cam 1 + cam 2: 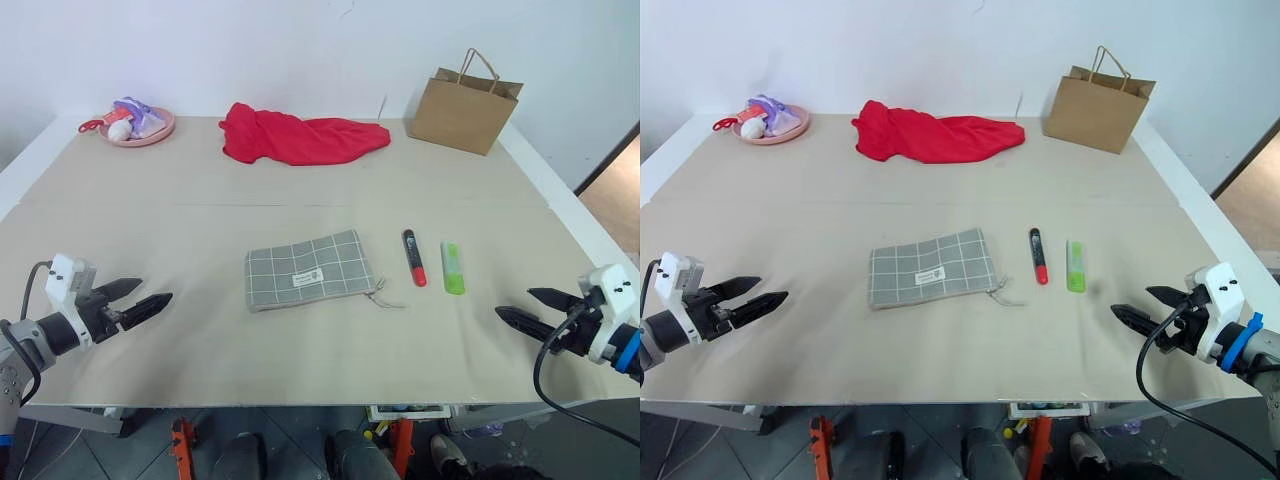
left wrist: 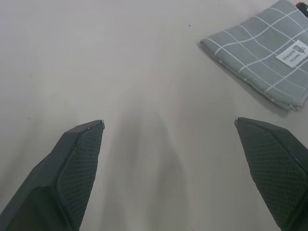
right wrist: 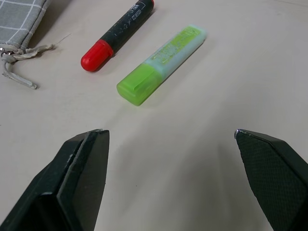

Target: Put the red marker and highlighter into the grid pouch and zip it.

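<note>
The grey grid pouch [image 1: 309, 271] will stay stretched out along its front when the robot lifts one end of the pouch, because a straight zip edge [image 1: 312, 302] runs along that front.
The grey grid pouch [image 1: 308, 270] lies flat mid-table with its white label up and its cord pull [image 1: 384, 294] at the right end. Just right of it lies the red marker [image 1: 413, 257], black barrel with the red cap toward me. Beside that lies the lime-green highlighter [image 1: 453, 267]. My left gripper [image 1: 143, 300] hovers open and empty near the front left edge, well left of the pouch [image 2: 262, 62]. Near the front right edge my right gripper [image 1: 522, 309] is open and empty, short of the highlighter [image 3: 160, 64] and marker [image 3: 115, 34].
A red cloth [image 1: 298, 137] lies at the back centre. A pink plate [image 1: 141, 125] with small items sits at the back left, and a brown paper bag [image 1: 463, 105] stands at the back right. The table's front edge [image 1: 300, 404] runs just below both grippers.
</note>
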`<state>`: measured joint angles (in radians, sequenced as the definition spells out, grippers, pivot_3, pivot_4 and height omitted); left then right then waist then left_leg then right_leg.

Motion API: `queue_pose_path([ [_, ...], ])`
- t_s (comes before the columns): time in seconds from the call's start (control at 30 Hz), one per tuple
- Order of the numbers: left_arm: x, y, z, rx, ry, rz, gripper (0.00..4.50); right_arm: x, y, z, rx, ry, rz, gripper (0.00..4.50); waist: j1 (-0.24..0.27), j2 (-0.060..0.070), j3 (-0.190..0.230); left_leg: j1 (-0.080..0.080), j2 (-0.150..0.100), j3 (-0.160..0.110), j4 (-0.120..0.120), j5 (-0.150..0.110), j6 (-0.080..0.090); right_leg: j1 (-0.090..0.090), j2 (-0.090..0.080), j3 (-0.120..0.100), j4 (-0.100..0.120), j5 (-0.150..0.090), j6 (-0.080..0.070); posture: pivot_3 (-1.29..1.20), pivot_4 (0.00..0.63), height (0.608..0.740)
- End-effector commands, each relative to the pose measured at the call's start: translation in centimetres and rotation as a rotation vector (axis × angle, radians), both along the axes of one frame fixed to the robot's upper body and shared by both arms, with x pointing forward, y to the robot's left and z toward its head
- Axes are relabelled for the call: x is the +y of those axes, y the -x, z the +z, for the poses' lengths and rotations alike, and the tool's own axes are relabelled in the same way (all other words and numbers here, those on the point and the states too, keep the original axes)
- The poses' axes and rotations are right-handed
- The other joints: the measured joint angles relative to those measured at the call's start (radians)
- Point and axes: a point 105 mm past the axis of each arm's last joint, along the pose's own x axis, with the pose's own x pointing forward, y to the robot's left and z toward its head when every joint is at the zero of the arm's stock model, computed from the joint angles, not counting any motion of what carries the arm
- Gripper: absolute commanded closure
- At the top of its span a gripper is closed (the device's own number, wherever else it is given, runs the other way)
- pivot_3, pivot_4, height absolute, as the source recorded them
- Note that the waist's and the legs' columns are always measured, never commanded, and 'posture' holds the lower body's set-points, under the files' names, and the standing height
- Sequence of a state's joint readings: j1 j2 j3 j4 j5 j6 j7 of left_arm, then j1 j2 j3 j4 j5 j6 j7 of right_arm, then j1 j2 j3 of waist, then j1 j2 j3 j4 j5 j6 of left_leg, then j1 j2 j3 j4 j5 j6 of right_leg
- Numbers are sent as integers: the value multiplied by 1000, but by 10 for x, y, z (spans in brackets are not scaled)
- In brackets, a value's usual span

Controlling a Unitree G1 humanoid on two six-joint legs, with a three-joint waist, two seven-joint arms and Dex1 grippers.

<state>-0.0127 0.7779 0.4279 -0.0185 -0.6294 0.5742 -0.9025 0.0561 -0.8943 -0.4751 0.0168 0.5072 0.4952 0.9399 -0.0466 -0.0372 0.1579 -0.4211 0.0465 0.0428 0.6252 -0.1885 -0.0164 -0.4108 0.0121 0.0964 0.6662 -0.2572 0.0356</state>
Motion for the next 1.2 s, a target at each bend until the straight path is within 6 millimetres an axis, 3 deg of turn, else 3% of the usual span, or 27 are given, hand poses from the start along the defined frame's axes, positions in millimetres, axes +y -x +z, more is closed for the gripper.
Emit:
queue_pose_path([
  [0.03, 3, -1, 19, -52, 6, -9, 10, 4, -2, 9, -31, 11, 20, 0, 0, 0, 0, 0, 0, 0, 0, 0, 0, 0, 0, 0, 0, 0, 0, 0, 150, 740],
  [0.27, 0, -7, 33, -131, 26, -78, 10, 9, -3, 8, -26, 6, 28, 0, 0, 0, 0, 0, 0, 0, 0, 0, 0, 0, 0, 0, 0, 0, 0, 0, 150, 740],
  [0.37, 0, -11, 37, -207, -62, -97, 10, 11, -4, 8, -29, -1, 34, 0, 0, 0, 0, 0, 0, 0, 0, 0, 0, 0, 0, -1, 0, 0, 0, 0, 150, 740],
  [0.47, -4, -10, 33, -298, -247, -168, 0, 15, -6, 16, -56, -27, 50, 567, 0, 0, 0, 0, 0, 1, 0, 0, 0, 0, 0, 0, 0, 1, 2, 0, 150, 740],
  [0.53, -5, -12, 34, -359, -329, -189, 0, 18, -7, 23, -75, -52, 62, 1307, 0, 0, 0, 0, 0, 2, 0, 0, 0, 0, 0, 1, 0, 1, 2, 0, 150, 740],
  [0.57, -6, -12, 35, -392, -362, -207, 0, 19, -8, 26, -83, -62, 66, 1463, 1, 0, 0, 0, 0, 2, 0, 0, 0, 0, 0, 1, 0, 1, 1, 0, 150, 740],
  [0.63, -8, -13, 37, -432, -402, -231, 0, 21, -8, 29, -90, -73, 73, 2345, 1, 0, 0, 0, 0, 1, 0, 0, 0, 0, 0, 1, 0, 1, 1, 0, 150, 740],
  [0.67, -11, -14, 36, -455, -434, -251, 0, 25, -8, 32, -96, -81, 86, 2505, 1, 0, 0, 0, 0, 2, 0, 0, 0, 0, 0, 1, 0, 1, 1, 0, 150, 740],
  [0.73, -21, -15, 35, -502, -499, -320, 0, 43, -8, 43, -122, -102, 157, 3605, 2, 0, 0, 0, 0, 2, 0, 0, 0, 0, 0, 1, 0, 1, 1, 0, 150, 740],
  [0.83, -36, -14, 29, -535, -585, -431, 0, 76, -10, 60, -166, -163, 272, 4370, 0, 0, 0, 0, 1, 3, 0, 0, 0, 0, 0, 2, 0, 2, 3, 0, 150, 740],
  [0.97, -44, -14, 22, -541, -640, -512, 0, 109, -19, 60, -179, -158, 342, 4370, -2, 0, 0, 0, 1, 3, 0, 0, 0, 0, 0, 1, 0, 3, 3, 0, 150, 740],
  [1.03, -48, -17, 22, -540, -609, -512, 0, 130, -33, 46, -172, -53, 358, 4370, -2, 0, 0, 1, 2, 3, 0, 0, 0, 0, 1, 1, 0, 3, 2, 0, 150, 740],
  [1.13, -57, -20, 21, -541, -634, -571, 0, 183, -45, 32, -196, 83, 482, 4370, -2, 0, 0, 0, 3, 5, 0, 0, 0, -1, 1, 1, 0, 4, 1, 0, 150, 740],
  [1.2, -63, -22, 21, -547, -640, -586, 0, 202, -48, 26, -213, 152, 538, 4370, 0, 1, 0, -2, 4, 8, 1, 0, 1, -5, 2, 1, 1, 6, 1, 0, 150, 740],
])
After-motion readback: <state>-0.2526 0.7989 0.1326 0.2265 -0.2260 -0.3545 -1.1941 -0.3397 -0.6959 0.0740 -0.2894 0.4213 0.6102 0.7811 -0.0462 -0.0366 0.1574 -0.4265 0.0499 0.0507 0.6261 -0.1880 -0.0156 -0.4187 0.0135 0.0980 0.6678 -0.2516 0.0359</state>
